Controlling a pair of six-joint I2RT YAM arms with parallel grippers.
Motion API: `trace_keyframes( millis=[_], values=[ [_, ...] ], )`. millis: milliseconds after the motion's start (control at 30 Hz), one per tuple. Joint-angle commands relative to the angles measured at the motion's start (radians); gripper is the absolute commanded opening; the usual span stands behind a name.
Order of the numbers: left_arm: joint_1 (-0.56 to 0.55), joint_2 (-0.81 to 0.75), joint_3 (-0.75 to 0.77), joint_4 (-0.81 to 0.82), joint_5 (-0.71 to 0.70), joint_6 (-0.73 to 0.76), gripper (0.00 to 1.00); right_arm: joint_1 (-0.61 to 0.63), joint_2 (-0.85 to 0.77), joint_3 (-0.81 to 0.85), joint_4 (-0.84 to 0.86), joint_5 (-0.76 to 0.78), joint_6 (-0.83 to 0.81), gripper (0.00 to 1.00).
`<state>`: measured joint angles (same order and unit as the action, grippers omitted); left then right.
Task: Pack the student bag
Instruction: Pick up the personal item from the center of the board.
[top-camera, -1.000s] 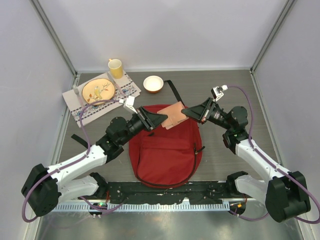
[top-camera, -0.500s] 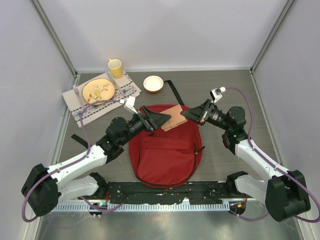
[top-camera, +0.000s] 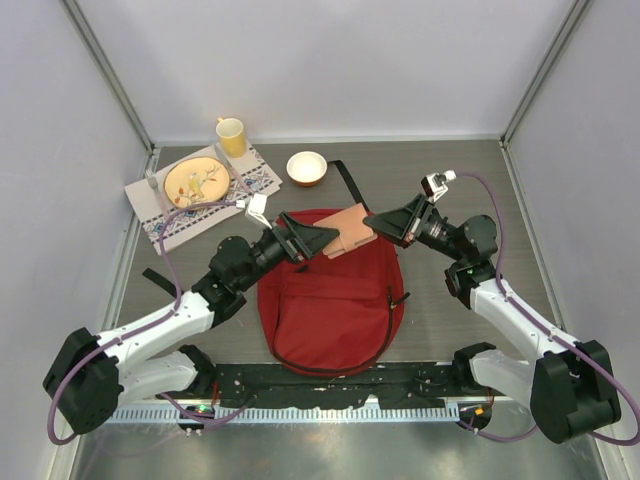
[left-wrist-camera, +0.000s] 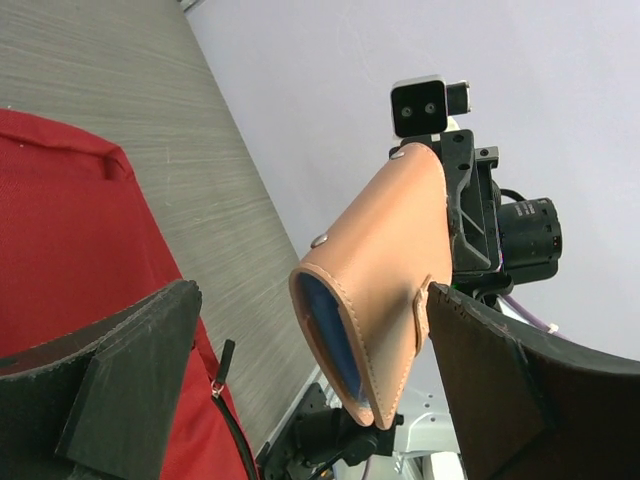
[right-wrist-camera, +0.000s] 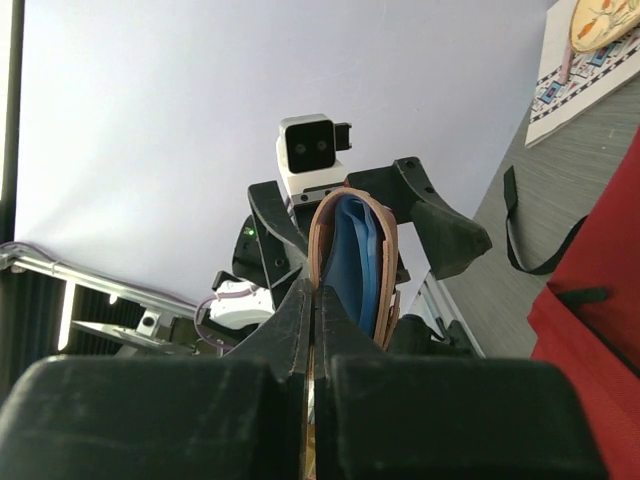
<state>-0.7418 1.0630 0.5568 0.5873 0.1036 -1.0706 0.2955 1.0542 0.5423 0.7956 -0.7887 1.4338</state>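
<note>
My left gripper should hold the pouch's loose end while my right gripper, now pinching just one flap of the pouch, takes a deeper hold of it.
The student bag lies flat in the middle of the table, dark red with a black zipper line. Above its far end hangs a tan leather pouch with blue lining. My right gripper is shut on the pouch's right edge; in the right wrist view the jaws pinch one leather flap of the pouch. My left gripper is open, its fingers spread on either side of the pouch's left end. In the left wrist view the pouch stands between the left fingers, close to the right-hand one.
At the back left lie a patterned placemat with a decorated plate, a yellow mug and a white bowl. A black bag strap trails toward the back. Grey walls close in on three sides.
My left gripper has gone from shut on the pouch to wide open. The right gripper keeps its hold, and the pouch has shifted slightly right and up.
</note>
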Motion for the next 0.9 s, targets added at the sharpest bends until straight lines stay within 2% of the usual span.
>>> trace_keyframes(
  millis=[0,300,433,533,600,633,867],
  values=[
    [0.009,-0.003,0.002,0.097,0.038,-0.005,1.0,0.007,0.004,0.007,0.14,-0.021,0.065,0.01],
    [0.012,0.104,0.058,0.264,0.172,-0.074,1.0,0.008,0.091,-0.034,0.358,-0.046,0.189,0.01],
    [0.012,0.1,0.054,0.279,0.177,-0.08,0.96,0.007,0.104,-0.044,0.375,-0.044,0.191,0.01],
    [0.012,0.074,0.046,0.26,0.166,-0.069,0.85,0.005,0.096,-0.044,0.332,-0.04,0.157,0.01],
    [0.012,0.061,0.046,0.24,0.16,-0.057,0.73,0.007,0.089,-0.044,0.277,-0.037,0.128,0.01],
    [0.012,0.057,0.045,0.233,0.16,-0.054,0.64,0.007,0.086,-0.044,0.268,-0.032,0.114,0.01],
    [0.012,0.048,0.051,0.22,0.179,-0.045,0.33,0.005,0.086,-0.05,0.231,-0.024,0.082,0.04]
  ],
)
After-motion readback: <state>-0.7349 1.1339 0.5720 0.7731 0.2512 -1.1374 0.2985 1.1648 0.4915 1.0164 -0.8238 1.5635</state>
